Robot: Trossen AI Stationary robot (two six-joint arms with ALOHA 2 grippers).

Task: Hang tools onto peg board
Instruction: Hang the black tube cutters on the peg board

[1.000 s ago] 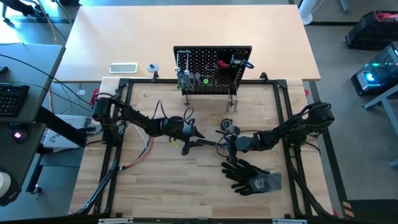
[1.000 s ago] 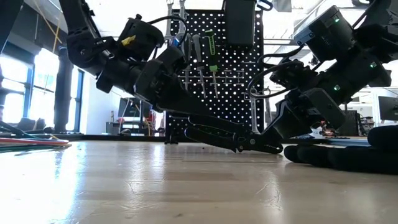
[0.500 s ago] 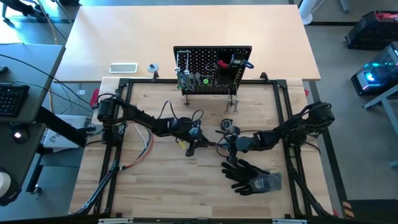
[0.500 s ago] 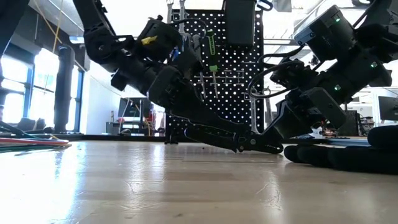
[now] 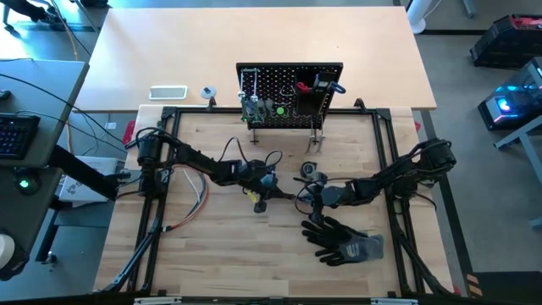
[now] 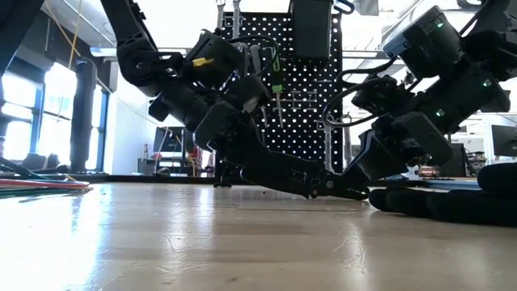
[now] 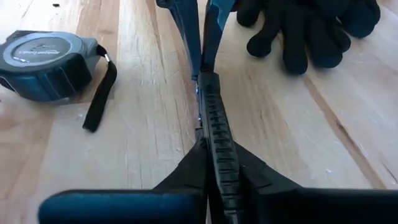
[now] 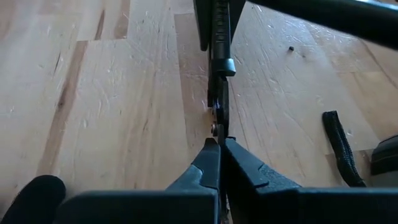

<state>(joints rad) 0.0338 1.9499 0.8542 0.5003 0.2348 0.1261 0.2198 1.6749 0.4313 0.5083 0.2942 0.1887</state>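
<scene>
I am pinching just the bar tool's thin metal end (image 8: 216,121) low down with my right gripper. That gripper needs to open, and my left gripper needs to lift the tool (image 7: 219,124) for the handover.
A black bar tool (image 5: 284,196) with a ribbed handle and a silver collar (image 8: 227,66) spans the gap between my two grippers, low over the table's middle. My left gripper (image 5: 264,197) is shut on its handle end, my right gripper (image 5: 306,196) on its other end. The black peg board (image 5: 290,95) stands upright at the far middle, with green-handled drivers (image 5: 273,108) hanging from it and a black bin (image 5: 310,91) on its front. My left gripper (image 7: 217,148) pinches the ribbed black handle (image 7: 211,112) between its two fingers. The fingers slant down from the table's left and lie along the tool. My right gripper (image 8: 217,142) pinches the thin metal end (image 8: 217,122) beyond the silver collar, slanting down from the table's right, also along the tool.
A pair of black gloves (image 5: 343,240) lies just near of my right gripper. A grey tape measure (image 5: 310,170) with a black strap (image 7: 99,93) sits on the far side of the tool. Coloured wires (image 5: 190,210) lie at the left.
My left gripper has moved toward the table's right, down along the tool, and has shut on its ribbed handle. My right gripper and the tool have stayed in place.
</scene>
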